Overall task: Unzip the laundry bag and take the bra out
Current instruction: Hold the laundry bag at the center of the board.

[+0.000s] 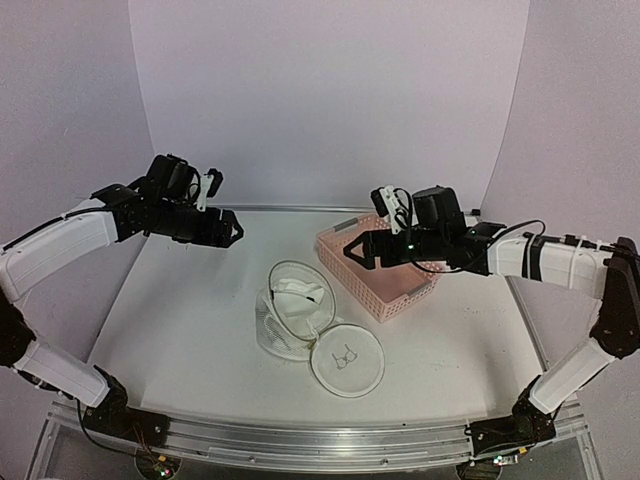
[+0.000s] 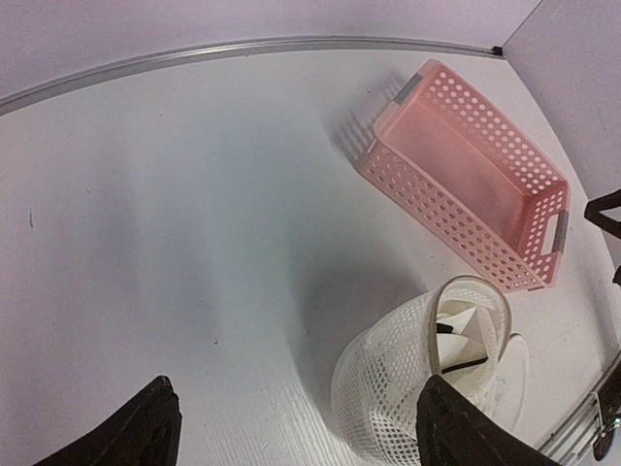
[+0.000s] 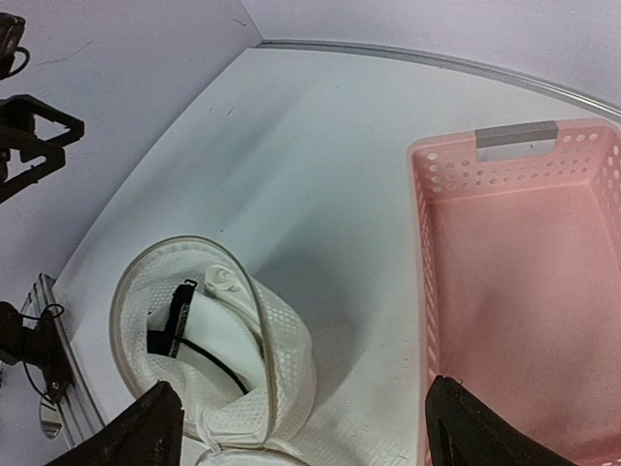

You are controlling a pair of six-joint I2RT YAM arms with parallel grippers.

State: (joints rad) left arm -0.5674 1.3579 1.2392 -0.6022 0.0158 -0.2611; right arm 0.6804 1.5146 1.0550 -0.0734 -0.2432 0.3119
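I should hold the pouch's rim [image 1: 270, 288] with my left gripper before my right gripper pulls the bra out, because the bra is inside the pouch [image 1: 298, 296] and the pouch's rim stands free.
The laundry bag [image 1: 283, 325] lies open at the table's middle, its round lid [image 1: 347, 358] with the black bra drawing flipped down toward the front. The white bra [image 1: 300, 292] with black straps sits inside the open pouch. My left gripper [image 1: 230, 232] is open and empty, raised to the bag's far left. My right gripper [image 1: 357, 250] is open and empty, raised over the basket's left end. The left wrist view shows the bag [image 2: 388, 379] and bra [image 2: 464, 335] past the gripper [image 2: 301, 437]. The right wrist view shows the bag [image 3: 286, 359], bra [image 3: 218, 335] and gripper [image 3: 301, 427].
A pink lattice basket [image 1: 400, 285] stands right of the bag, nothing showing inside it; it also shows in the left wrist view [image 2: 427, 204] and the right wrist view [image 3: 422, 291]. A metal rail [image 1: 300, 208] runs along the table's back edge.
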